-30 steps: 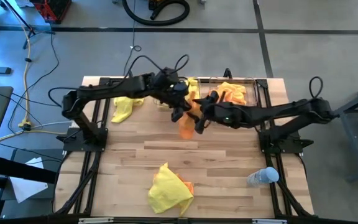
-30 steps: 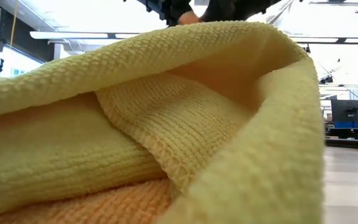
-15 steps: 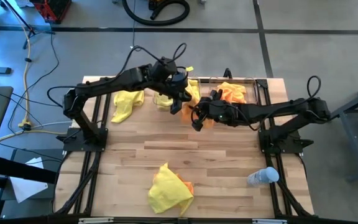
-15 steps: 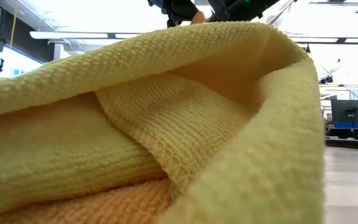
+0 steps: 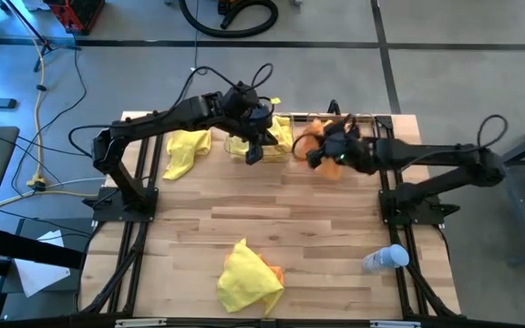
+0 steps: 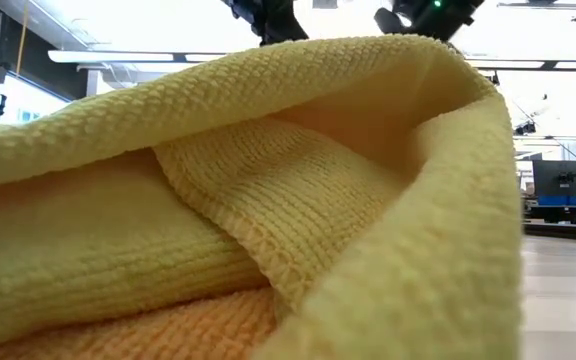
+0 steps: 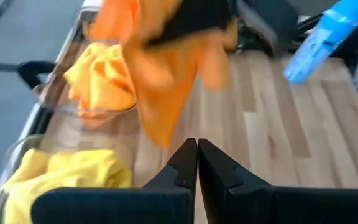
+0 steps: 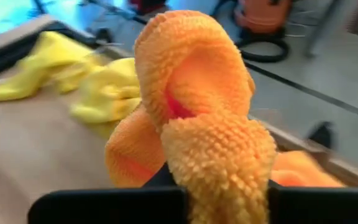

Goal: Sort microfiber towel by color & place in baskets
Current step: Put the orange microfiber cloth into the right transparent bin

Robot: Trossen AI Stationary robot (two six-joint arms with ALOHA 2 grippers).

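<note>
The held orange towel's loose end (image 7: 161, 127) is hanging outside its clear basket (image 7: 101, 84), so the robot's right gripper should put the towel down, then grip it again and lift it in.
My right gripper (image 5: 318, 156) is shut on an orange towel (image 5: 328, 170), lifted just in front of the right clear basket (image 5: 370, 119), where another orange towel (image 7: 101, 78) lies. My left gripper (image 5: 255, 151) is shut on nothing, hovering by the left basket (image 7: 17, 155), which holds yellow towels (image 7: 73, 174). One yellow towel (image 5: 185, 150) lies on the table at the far left. A yellow towel over an orange one (image 5: 247, 278) lies near the front edge and fills the low view (image 6: 218, 220). My right gripper pinches a bunched fold of the orange towel (image 8: 216, 155) between its two fingers, several layers thick; the cloth hides the fingertips. The fingers come from the table's right, slanting down. The towel is lifted clear and its loose end (image 7: 163, 106) hangs slack below the fingers.
A small clear bottle (image 5: 386, 259) stands upright near the table's front right corner. Bare wood lies across the middle of the table between the baskets and the front pile. Black frame rails run along both side edges.
My right gripper has taken hold of the orange towel that hung between the two grippers. It has carried the towel toward the table's right and far edge, up by the right basket, rolling its wrist. My left gripper has drawn back a little toward the left basket.
</note>
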